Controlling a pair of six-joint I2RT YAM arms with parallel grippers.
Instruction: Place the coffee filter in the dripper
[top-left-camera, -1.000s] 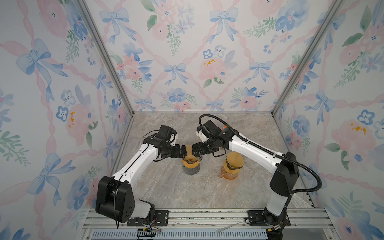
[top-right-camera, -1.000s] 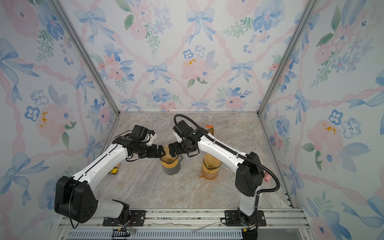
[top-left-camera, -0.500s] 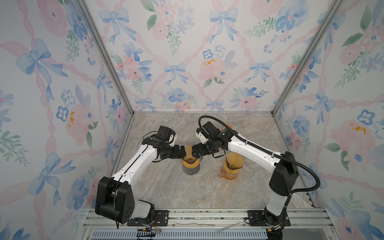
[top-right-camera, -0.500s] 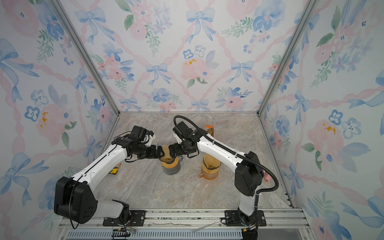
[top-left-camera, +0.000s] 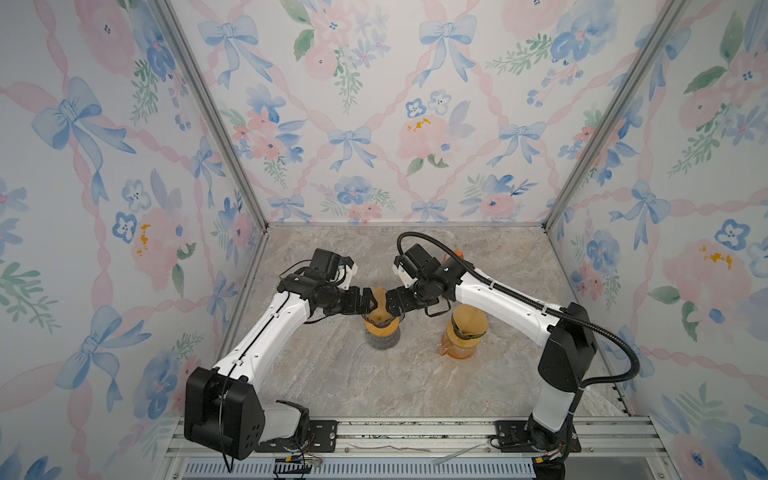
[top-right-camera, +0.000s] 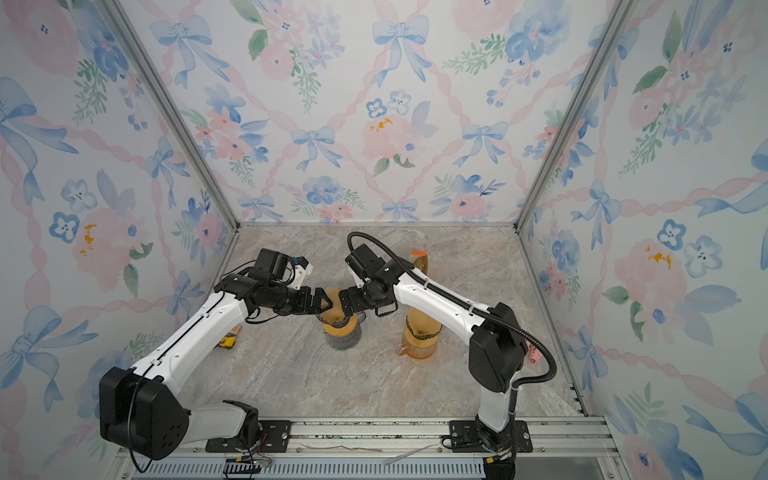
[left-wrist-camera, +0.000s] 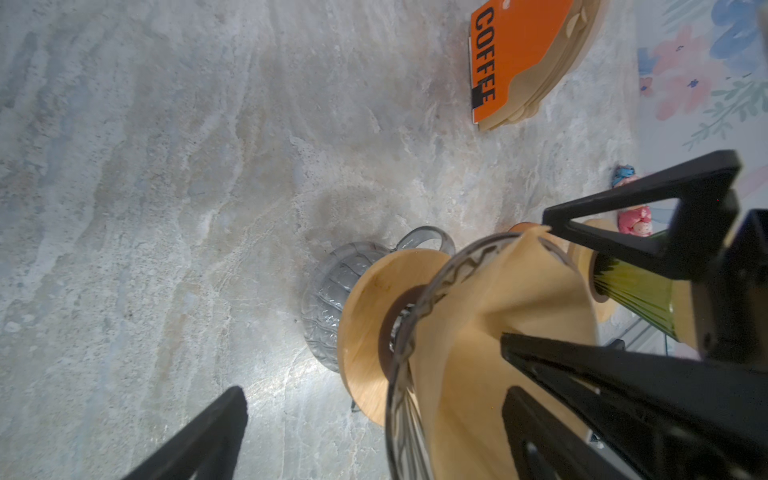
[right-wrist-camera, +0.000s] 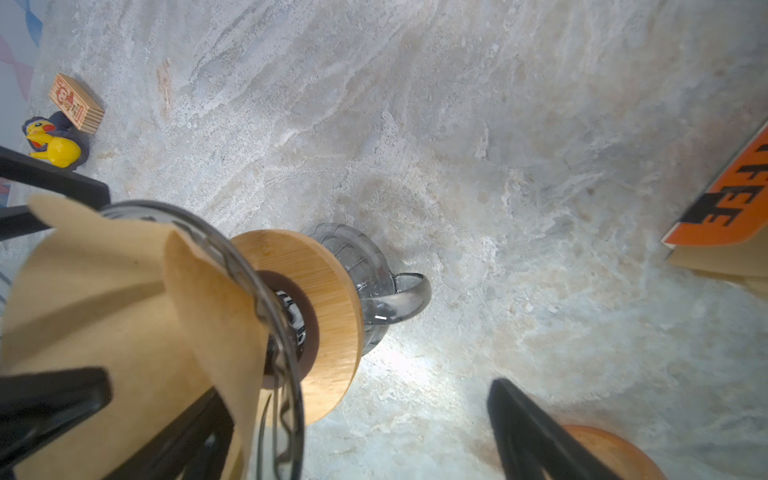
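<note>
The coffee filter's paper side (left-wrist-camera: 442, 344) stands away from the dripper's rim. My left gripper should move lower and back, pressing the paper against the dripper's glass side (left-wrist-camera: 406, 340).
The glass dripper (top-left-camera: 380, 323) with its wooden collar (left-wrist-camera: 365, 316) stands on a grey glass server (right-wrist-camera: 365, 266) at mid-table. The brown paper coffee filter (top-left-camera: 378, 299) (left-wrist-camera: 478, 332) (right-wrist-camera: 104, 299) sits inside the cone, its edge poking above the rim. My left gripper (top-left-camera: 366, 303) (left-wrist-camera: 370, 365) and right gripper (top-left-camera: 391, 305) (right-wrist-camera: 357, 390) meet over the dripper from either side. Both are open. Each has one finger inside the filter and the other outside the dripper, over the table. Neither pinches the paper.
An amber carafe (top-left-camera: 464, 332) stands just right of the dripper, under the right arm. An orange "COFFEE" pack of filters (left-wrist-camera: 519, 58) lies behind it. A yellow toy (right-wrist-camera: 54, 145) and small wooden block (right-wrist-camera: 77, 104) sit at the left wall, a pink toy (top-right-camera: 533, 354) at the right.
</note>
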